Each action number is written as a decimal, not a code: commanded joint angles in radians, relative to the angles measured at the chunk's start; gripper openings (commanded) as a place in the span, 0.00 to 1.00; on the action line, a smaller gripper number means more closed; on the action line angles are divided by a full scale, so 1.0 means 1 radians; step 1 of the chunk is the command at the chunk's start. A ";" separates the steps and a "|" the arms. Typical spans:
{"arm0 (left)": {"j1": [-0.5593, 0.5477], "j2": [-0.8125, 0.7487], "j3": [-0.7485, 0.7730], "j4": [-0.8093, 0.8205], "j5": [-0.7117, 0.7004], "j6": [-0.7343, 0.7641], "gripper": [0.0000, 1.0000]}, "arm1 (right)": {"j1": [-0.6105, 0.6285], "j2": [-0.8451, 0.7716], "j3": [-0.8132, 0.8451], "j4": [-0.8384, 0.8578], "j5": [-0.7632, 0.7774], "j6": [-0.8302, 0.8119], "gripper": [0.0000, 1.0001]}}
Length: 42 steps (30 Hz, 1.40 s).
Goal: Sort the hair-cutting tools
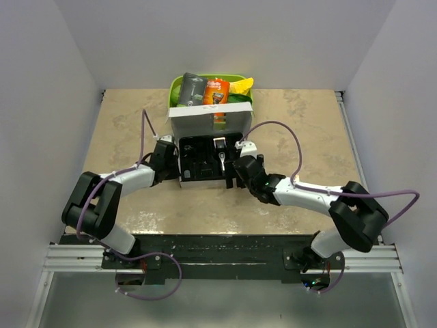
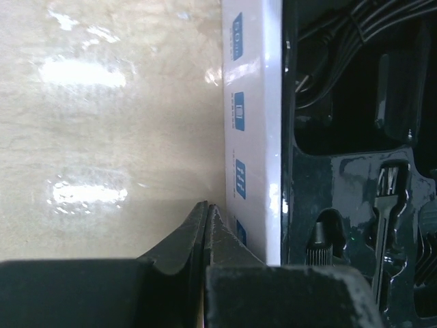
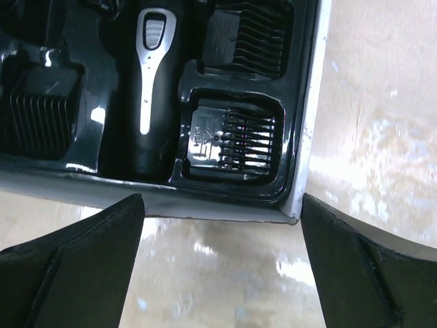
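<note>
The left gripper's closed fingers are resting against the box's side (image 2: 254, 137), so the robot should go on pushing until the box stands straight (image 1: 205, 158) in front of the green basket.
An open white box (image 1: 210, 121) holds a black moulded tray (image 1: 198, 164) at the table's middle. In it lies the slim black hair clipper (image 1: 221, 156) (image 3: 153, 89) with a silver strip. A black guide comb (image 3: 235, 140) sits in the pocket to its right, another comb (image 3: 249, 34) beyond it and a third (image 3: 41, 113) on the left. My right gripper (image 3: 222, 201) (image 1: 239, 174) stands open at the box's near right corner, nothing between its fingers. My left gripper (image 2: 207, 205) (image 1: 171, 160) is shut and empty, against the box's left wall (image 2: 252, 137).
A green basket (image 1: 176, 85) stands behind the box, holding a grey-and-green razor package (image 1: 192, 89), an orange razor package (image 1: 216, 92) and a yellow item (image 1: 242, 85). The box's lid stands upright between tray and basket. A small brush (image 2: 386, 205) lies in the tray.
</note>
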 commanded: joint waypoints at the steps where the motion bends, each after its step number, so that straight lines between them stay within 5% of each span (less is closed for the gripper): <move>1: -0.053 -0.014 0.075 -0.033 0.031 -0.005 0.00 | 0.064 -0.119 0.007 -0.141 -0.098 0.050 0.96; 11: -0.053 -0.077 0.153 -0.148 -0.046 -0.015 0.00 | 0.064 -0.243 0.093 -0.399 0.102 0.119 0.98; 21: -0.045 -0.316 0.100 -0.319 -0.121 -0.047 0.00 | 0.036 -0.328 0.141 -0.544 0.286 0.224 0.99; 27: 0.120 -0.465 0.031 -0.237 -0.041 -0.004 0.13 | -0.172 -0.346 0.130 -0.468 0.192 0.213 0.98; 29: 0.176 -0.469 0.026 -0.229 0.012 0.005 0.25 | -0.223 -0.332 0.139 -0.446 0.172 0.211 0.98; 35: 0.315 -0.345 0.057 -0.177 0.112 0.062 0.43 | -0.407 -0.260 0.158 -0.316 -0.039 0.173 0.99; 42: 0.486 -0.223 0.040 0.018 0.452 0.062 0.53 | -0.636 -0.147 0.132 -0.100 -0.373 0.123 0.98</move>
